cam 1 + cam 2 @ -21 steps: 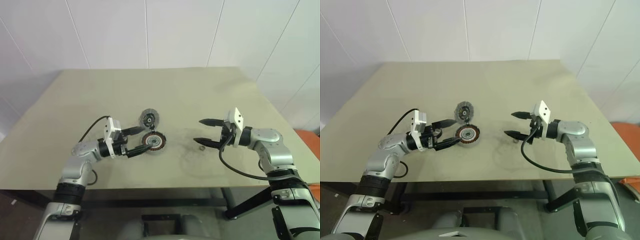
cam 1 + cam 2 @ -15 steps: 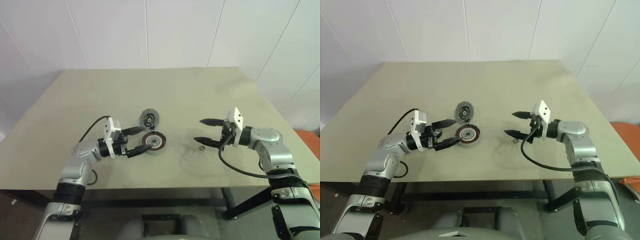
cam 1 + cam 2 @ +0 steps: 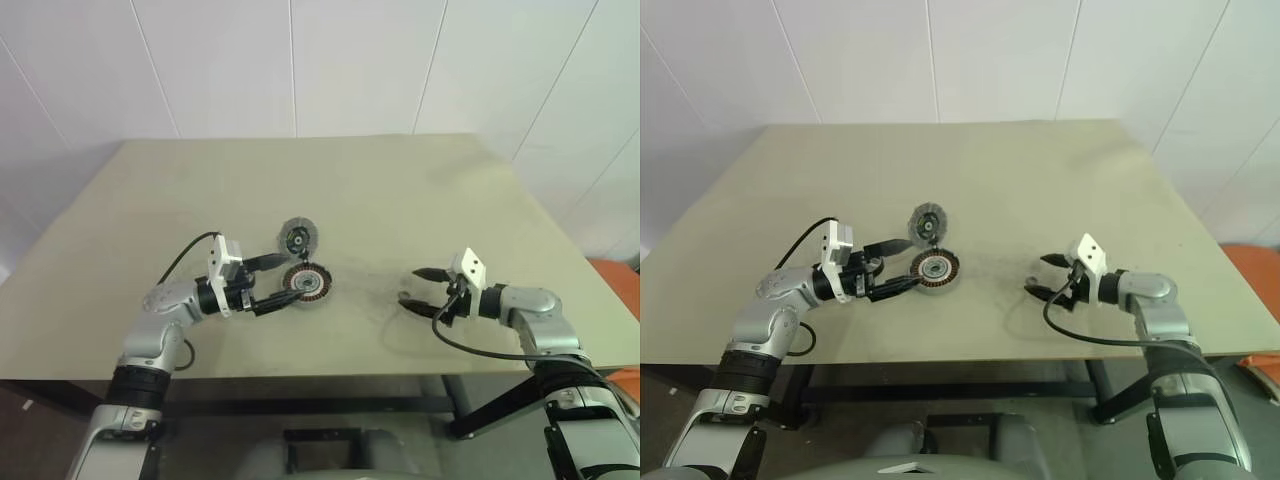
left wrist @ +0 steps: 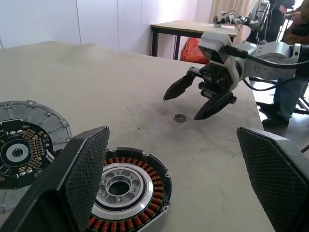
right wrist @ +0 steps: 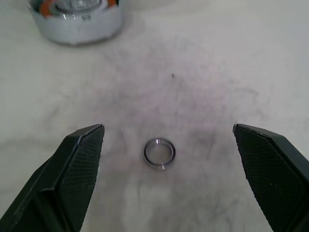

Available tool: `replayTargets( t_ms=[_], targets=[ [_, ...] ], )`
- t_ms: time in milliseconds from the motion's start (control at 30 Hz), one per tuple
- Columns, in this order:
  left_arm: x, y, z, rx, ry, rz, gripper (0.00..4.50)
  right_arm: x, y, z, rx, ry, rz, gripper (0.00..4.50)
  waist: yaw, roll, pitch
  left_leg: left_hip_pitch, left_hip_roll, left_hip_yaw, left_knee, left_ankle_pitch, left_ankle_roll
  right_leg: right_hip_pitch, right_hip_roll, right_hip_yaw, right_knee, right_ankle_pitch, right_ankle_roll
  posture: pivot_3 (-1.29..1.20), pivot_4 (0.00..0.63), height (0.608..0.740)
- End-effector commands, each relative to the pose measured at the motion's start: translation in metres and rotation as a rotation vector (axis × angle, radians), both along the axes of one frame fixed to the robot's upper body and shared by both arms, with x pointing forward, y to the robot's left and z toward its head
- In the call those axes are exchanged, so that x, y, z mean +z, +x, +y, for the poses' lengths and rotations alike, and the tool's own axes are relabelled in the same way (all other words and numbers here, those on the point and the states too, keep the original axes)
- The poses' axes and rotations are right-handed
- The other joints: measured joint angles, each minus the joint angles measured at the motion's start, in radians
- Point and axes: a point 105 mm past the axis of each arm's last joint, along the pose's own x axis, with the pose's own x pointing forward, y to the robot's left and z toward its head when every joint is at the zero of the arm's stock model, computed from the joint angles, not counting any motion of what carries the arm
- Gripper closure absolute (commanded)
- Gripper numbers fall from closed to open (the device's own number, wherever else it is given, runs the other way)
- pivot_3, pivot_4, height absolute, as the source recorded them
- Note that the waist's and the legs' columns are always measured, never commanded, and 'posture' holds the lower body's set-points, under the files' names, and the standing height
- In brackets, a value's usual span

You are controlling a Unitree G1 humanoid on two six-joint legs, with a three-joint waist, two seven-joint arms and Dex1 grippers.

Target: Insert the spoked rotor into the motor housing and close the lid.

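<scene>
My gripper will push the small ring [image 5: 159, 153] down, and the ring should stay seated in the motor housing, because its slim round shape suits the housing's round centre [image 3: 308, 283].
The motor stator [image 3: 306, 282], copper-wound with a dark rim, lies flat on the table [image 3: 350, 180]. Just behind it is the silvery-grey motor housing [image 3: 297, 237], also flat, its black centre up. My left gripper [image 3: 287, 278] is open and level, one finger on each side of the stator [image 4: 128, 195], not touching it. The housing [image 4: 19, 145] sits beyond one finger. My right gripper [image 3: 411, 288] is open and low over the table to the right, straddling a small metal ring [image 5: 159, 153]. The lid is out of view.
The ring [image 4: 180, 117] lies on a scuffed patch of tabletop between the two arms. The table's front edge runs close below both grippers. In the left wrist view a second table [image 4: 193, 29] and a person [image 4: 289, 72] stand beyond the far side.
My right gripper has dropped towards the tabletop and come nearer the front edge, and now stands around the ring. The left gripper, stator and housing have not moved.
</scene>
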Motion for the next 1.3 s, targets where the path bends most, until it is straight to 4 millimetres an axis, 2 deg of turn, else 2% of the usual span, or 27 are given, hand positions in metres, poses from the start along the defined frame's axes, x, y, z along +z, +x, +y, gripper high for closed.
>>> replayTargets(
  t_ms=[33, 333, 733, 933, 1100, 1300],
  targets=[
    [0.013, 0.002, -0.002, -0.014, -0.007, -0.050, 0.00, -0.001, 0.003, 0.003, 0.018, -0.041, -0.044, 0.02, 0.000, 0.000, 0.000, 0.000, 0.000, 0.000, 0.000, 0.000, 0.000, 0.000, 0.000, 0.000, 0.000, 0.000, 0.000, 0.00, 0.000, 0.740],
    [0.012, 0.002, -0.001, -0.005, -0.007, -0.049, 0.00, -0.005, 0.002, 0.003, 0.029, -0.043, -0.030, 0.02, 0.000, 0.000, 0.000, 0.001, 0.000, 0.000, 0.000, 0.000, 0.000, 0.002, 0.000, 0.000, 0.000, 0.000, 0.000, 0.00, 0.000, 0.740],
    [0.011, 0.003, -0.002, 0.003, -0.007, -0.054, 0.00, -0.008, -0.006, 0.015, 0.077, 0.011, 0.036, 3.83, -0.002, 0.000, 0.000, 0.005, 0.000, -0.001, 0.001, 0.000, 0.000, 0.005, 0.000, 0.000, 0.000, 0.000, 0.000, 0.00, 0.000, 0.740],
    [0.011, 0.004, -0.001, 0.004, -0.005, -0.052, 0.00, -0.006, -0.006, 0.017, 0.075, 0.020, 0.045, 3.83, -0.002, 0.000, 0.000, 0.004, 0.000, -0.001, 0.000, 0.000, 0.000, 0.005, 0.000, 0.000, 0.000, 0.000, 0.000, 0.00, 0.000, 0.740],
    [0.010, 0.006, 0.004, 0.015, -0.018, -0.034, 0.00, 0.027, -0.001, 0.040, 0.164, 0.113, 0.008, 3.83, -0.002, 0.000, 0.000, 0.002, 0.000, -0.001, 0.000, 0.000, 0.000, 0.002, 0.000, 0.000, 0.000, 0.000, 0.000, 0.00, 0.000, 0.740],
    [0.009, 0.004, 0.008, 0.014, -0.040, -0.010, 0.00, 0.063, 0.004, 0.077, 0.342, 0.119, -0.057, 3.83, 0.000, 0.001, 0.000, 0.000, 0.000, -0.001, 0.000, 0.000, 0.000, 0.000, 0.000, 0.000, 0.001, 0.000, 0.000, 0.00, 0.000, 0.740]
  ],
)
